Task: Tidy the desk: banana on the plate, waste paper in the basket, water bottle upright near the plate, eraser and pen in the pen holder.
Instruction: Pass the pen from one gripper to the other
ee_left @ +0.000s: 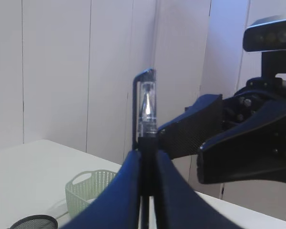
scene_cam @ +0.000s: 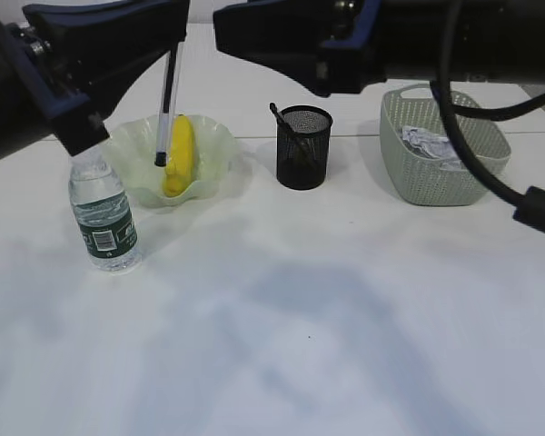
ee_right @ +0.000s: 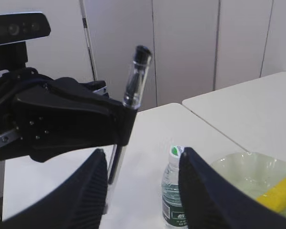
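The pen's top end (ee_right: 138, 71) stands free above my left gripper, so I should keep moving my right gripper's open fingers to it until it is between them.
High over the plate (scene_cam: 220, 145), my left gripper (scene_cam: 163, 36) is shut on a pen (scene_cam: 168, 100) that hangs upright with its tip above the banana (scene_cam: 180, 150). In the left wrist view the jaws (ee_left: 145, 160) pinch the pen (ee_left: 147, 105). My right gripper (ee_right: 143, 191) faces the pen (ee_right: 136, 81) with open, empty jaws, a short way from it. The water bottle (scene_cam: 104, 218) stands upright left of the plate. Another pen leans in the pen holder (scene_cam: 303, 145). The waste paper (scene_cam: 431, 143) lies in the basket (scene_cam: 440, 177). The eraser is out of view.
The desk (scene_cam: 327, 318) is bare white in front of the row of objects. Both arms fill the top of the exterior view, and a black cable (scene_cam: 490, 182) droops over the basket's right side.
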Robot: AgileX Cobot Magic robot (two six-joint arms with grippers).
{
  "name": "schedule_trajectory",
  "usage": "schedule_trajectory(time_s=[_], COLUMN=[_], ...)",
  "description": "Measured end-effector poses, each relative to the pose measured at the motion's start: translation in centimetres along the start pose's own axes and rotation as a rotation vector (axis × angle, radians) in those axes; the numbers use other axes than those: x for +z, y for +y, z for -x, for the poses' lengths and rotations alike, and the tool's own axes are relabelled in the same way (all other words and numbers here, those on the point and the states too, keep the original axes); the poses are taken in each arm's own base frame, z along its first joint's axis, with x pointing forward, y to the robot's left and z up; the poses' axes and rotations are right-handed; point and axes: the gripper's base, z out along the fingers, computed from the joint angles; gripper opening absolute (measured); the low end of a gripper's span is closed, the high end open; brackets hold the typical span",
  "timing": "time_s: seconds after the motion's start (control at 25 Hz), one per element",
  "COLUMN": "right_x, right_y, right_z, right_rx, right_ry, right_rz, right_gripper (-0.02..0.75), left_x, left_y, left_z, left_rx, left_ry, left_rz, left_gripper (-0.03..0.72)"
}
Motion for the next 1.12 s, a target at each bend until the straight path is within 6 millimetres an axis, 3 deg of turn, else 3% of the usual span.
schedule_trajectory(time_s=[0.6, 1.12], right_x=[2.2, 2.5], right_y=[-0.6, -0.5], right_z=[1.9, 3.0], right_rx=[-0.014, 0.003], right_ry=[-0.046, -0.079], right_rz=[0.042, 0.077], right_gripper=[0.366, 0.366], left_x=[-0.2, -0.3], left_y=[-0.2, -0.3], left_z=[0.0, -0.1], left_rx=[-0.006, -0.005], left_ry=[-0.025, -0.023], left_rz=[-0.02, -0.023], left_gripper=[0.02, 0.019])
